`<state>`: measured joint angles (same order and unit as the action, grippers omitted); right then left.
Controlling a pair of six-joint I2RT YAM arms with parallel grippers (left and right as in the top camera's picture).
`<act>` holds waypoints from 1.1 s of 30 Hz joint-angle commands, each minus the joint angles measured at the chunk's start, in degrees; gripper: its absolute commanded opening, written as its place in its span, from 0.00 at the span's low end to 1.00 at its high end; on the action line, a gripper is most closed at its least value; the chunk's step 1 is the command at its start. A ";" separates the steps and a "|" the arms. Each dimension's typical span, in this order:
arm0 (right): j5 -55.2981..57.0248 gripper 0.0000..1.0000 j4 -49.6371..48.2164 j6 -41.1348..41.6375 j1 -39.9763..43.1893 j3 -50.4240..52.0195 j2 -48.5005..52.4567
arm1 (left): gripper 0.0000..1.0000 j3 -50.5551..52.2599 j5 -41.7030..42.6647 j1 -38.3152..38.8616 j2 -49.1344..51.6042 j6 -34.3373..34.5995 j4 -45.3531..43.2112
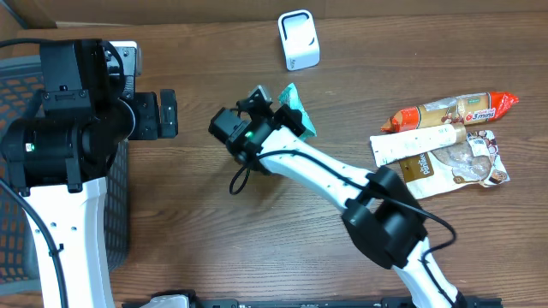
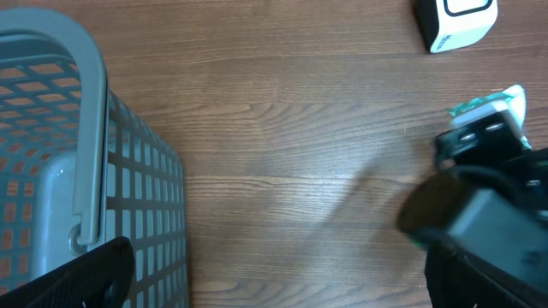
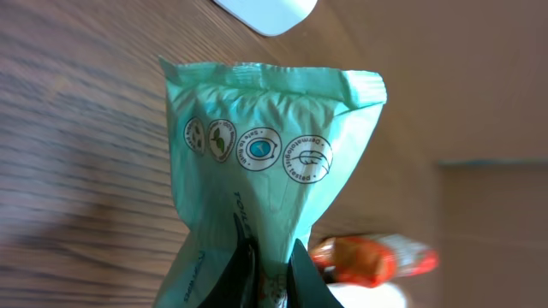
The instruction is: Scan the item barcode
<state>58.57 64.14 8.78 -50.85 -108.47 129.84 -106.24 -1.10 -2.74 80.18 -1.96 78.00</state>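
Note:
The packet's barcode is hidden and its round symbols (image 3: pixel 259 151) show, so my right gripper should lay the packet down (image 1: pixel 297 111), barcode up, and grip it again before scanning.
My right gripper (image 1: pixel 278 115) is shut on a mint-green packet (image 1: pixel 296 109), pinching its crumpled lower part between both dark fingers (image 3: pixel 244 265). The packet (image 3: pixel 265 145) stands up from the jaws, with round printed symbols facing the wrist camera and no barcode showing. A white scanner (image 1: pixel 298 39) stands at the table's far edge, beyond the packet; it shows as a white corner (image 3: pixel 270 13) in the right wrist view. My left gripper (image 1: pixel 167 114) is open and holds nothing, left of the packet. From the left wrist, the packet (image 2: pixel 490 107) peeks out behind the right arm.
A grey mesh basket (image 1: pixel 116 214) stands at the left under the left arm, its handle (image 2: pixel 90 145) close to the left fingers. An orange packet (image 1: pixel 454 109), a white tube (image 1: pixel 419 145) and a brown pouch (image 1: pixel 467 164) lie at the right.

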 commanded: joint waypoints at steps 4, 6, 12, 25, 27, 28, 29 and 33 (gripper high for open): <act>14.60 0.04 -1.16 -4.81 0.70 0.52 8.55 | 0.99 -0.37 -0.37 -0.24 0.39 -1.07 -0.20; 10.29 0.04 -0.92 -4.81 0.57 0.52 9.53 | 1.00 -0.37 -0.37 -0.24 0.39 -1.05 -0.20; -3.89 0.20 0.22 -4.79 -2.08 0.50 10.01 | 1.00 -0.37 -0.37 -0.24 0.39 -1.05 -0.22; -26.64 0.83 6.08 -4.00 -8.07 -4.79 8.24 | 1.00 -0.37 -0.37 -0.24 0.50 -1.05 -0.20; -31.28 0.82 6.10 -3.89 -6.91 -6.99 6.60 | 0.99 -0.37 -0.37 -0.24 0.50 -1.05 -0.20; -33.79 0.80 6.19 -3.89 -5.95 -8.22 5.53 | 1.00 -0.37 -0.37 -0.24 0.50 -1.07 -0.20; -36.33 0.76 6.36 -3.89 -4.85 -9.40 4.52 | 1.00 -0.37 -0.37 -0.24 0.50 -1.05 -0.17; -47.65 0.70 7.56 -3.96 1.01 -12.52 0.68 | 1.00 -0.37 -0.37 -0.24 0.50 -1.05 -0.20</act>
<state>24.84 71.31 4.45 -55.53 -117.51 137.49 -106.24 -1.10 -2.74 80.18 -1.96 78.00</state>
